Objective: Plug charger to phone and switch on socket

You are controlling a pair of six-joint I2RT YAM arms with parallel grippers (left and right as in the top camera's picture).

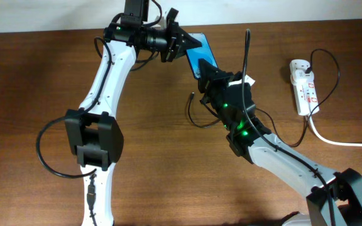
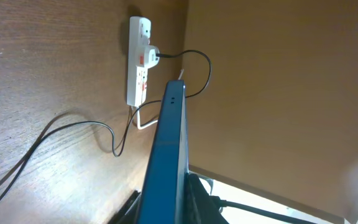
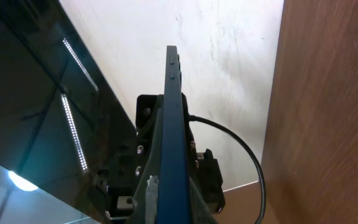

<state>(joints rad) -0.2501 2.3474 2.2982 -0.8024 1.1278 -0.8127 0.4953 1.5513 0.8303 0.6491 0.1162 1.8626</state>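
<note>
My right gripper covers the phone's near end (image 1: pixel 197 69), where the plug must go, so it should leave the phone to my left gripper and take the charger's plug (image 1: pixel 192 95).
The phone (image 1: pixel 200 58), blue-screened, is held on edge above the table's far middle. My left gripper (image 1: pixel 190 45) is shut on its far end and my right gripper (image 1: pixel 207 76) is shut on its near end. In the left wrist view the phone (image 2: pixel 169 149) stands edge-on between the jaws (image 2: pixel 166 208); the right wrist view shows the same, the phone (image 3: pixel 170 124) between the jaws (image 3: pixel 169 196). The charger (image 1: pixel 197 120), a thin black cable, curls on the table with its free plug (image 1: pixel 192 96) left of my right gripper, held by nothing. The socket (image 1: pixel 303 88) lies at the right.
The socket's thick white cord (image 1: pixel 341 142) runs off to the right edge. A white plug (image 1: pixel 311 68) sits in the socket, which also shows in the left wrist view (image 2: pixel 138 62) with the black cable (image 2: pixel 73 127) trailing across the wood. A wall borders the table's far edge.
</note>
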